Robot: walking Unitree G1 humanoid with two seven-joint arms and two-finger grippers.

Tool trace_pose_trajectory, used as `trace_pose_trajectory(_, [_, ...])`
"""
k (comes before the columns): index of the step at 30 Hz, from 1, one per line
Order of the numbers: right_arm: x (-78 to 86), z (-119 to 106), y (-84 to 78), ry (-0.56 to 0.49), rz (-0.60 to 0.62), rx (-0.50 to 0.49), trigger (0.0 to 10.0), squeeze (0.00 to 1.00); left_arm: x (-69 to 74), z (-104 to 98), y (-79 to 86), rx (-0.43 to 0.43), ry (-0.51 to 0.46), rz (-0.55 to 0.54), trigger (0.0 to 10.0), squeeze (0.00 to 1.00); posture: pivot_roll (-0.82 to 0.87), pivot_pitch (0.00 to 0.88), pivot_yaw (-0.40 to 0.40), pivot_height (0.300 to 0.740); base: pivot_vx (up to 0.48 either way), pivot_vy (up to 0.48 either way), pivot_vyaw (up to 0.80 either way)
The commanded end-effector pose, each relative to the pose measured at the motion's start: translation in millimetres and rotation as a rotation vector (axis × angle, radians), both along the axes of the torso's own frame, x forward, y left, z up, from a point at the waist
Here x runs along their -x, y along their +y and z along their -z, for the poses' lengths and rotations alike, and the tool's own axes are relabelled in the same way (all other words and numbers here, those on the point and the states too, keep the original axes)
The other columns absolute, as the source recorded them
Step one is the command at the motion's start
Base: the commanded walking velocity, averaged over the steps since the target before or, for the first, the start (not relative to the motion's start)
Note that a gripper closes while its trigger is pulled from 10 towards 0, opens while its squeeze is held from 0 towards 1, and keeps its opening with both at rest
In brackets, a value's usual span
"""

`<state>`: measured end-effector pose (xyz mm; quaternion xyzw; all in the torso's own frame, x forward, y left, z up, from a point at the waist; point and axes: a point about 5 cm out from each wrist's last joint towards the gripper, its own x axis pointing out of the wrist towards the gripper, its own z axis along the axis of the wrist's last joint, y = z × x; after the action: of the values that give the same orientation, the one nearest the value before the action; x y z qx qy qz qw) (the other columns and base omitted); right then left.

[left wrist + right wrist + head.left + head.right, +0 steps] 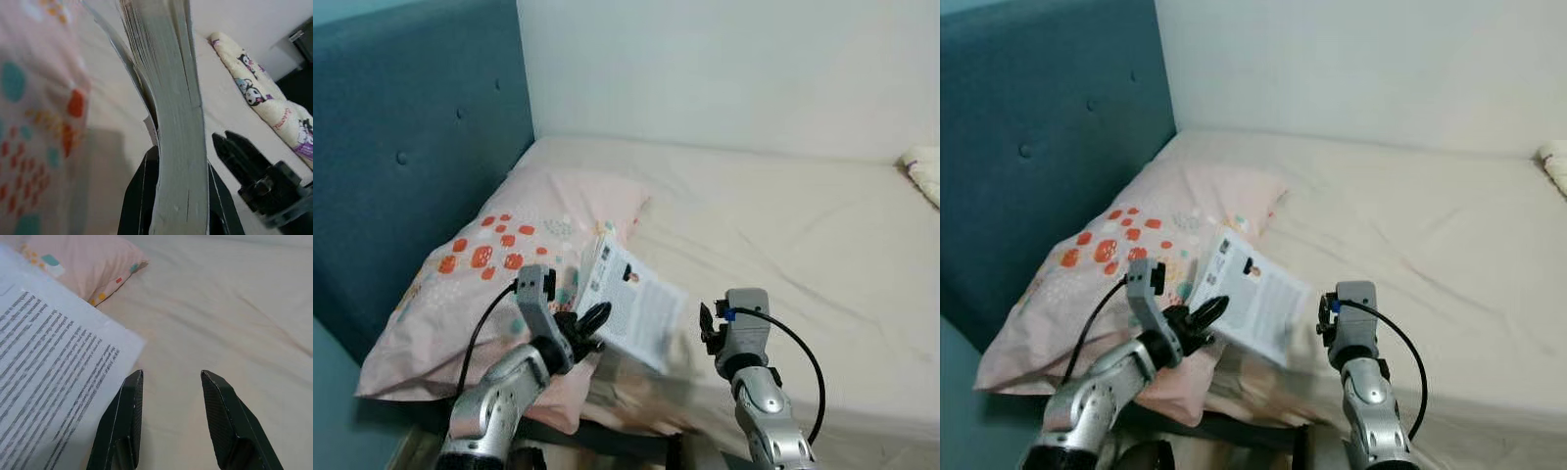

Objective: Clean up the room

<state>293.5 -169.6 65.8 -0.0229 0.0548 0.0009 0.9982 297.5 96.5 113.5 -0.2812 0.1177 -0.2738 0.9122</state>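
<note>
The paperback book's edge fans apart next to the pink pillow, but my left gripper pinches the book between its fingers, so its cover will stay close to the pages when I carry the book.
A white book with printed text and small pictures is held up over the near edge of the bed, in front of the pink pillow. My left gripper is shut on its lower corner; in the left wrist view the page block stands clamped between the black fingers. My right gripper hangs open just right of the book, over the bare sheet, with nothing between its fingers. The right arm's wrist is level with the book's lower edge.
The cream bed sheet stretches to the right and back to the white wall. A teal padded headboard rises at the left. A patterned cream blanket lies at the far right edge of the bed.
</note>
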Motion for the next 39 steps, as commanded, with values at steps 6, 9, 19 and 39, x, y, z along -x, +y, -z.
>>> trace_pose_trajectory(6, [-0.2, -4, -4.4, 0.0, 0.009, -0.025, 10.0, 0.0, -8.4, 7, -5.8, 0.041, 0.076, -0.054, 10.0, 0.0, -0.02, 0.028, -0.06, 0.585, 0.0, 0.0, 0.0])
trace_pose_trajectory(9, [5.4, 1, -6.1, 0.04, 0.013, -0.075, 10.0, 0.0, -16.4, 1, -11.0, 0.128, 0.127, -0.083, 10.0, 0.0, -0.03, 0.041, -0.056, 0.585, 0.0, 0.0, 0.0])
trace_pose_trajectory(19, [12.2, 2, 4.3, 0.017, -0.022, -0.458, 10.0, 1.0, -31.4, -13, 8.7, 0.344, 0.218, -0.104, 10.0, 0.0, -0.03, 0.053, -0.049, 0.585, 0.0, 0.0, 0.0])
trace_pose_trajectory(39, [10.5, 9, 25.9, 0.183, -0.201, -0.892, 10.0, 0.0, -28.6, -19, 4.4, 0.466, 0.299, -0.026, 10.0, 0.0, -0.02, 0.054, -0.045, 0.585, 0.0, 0.0, 0.0])
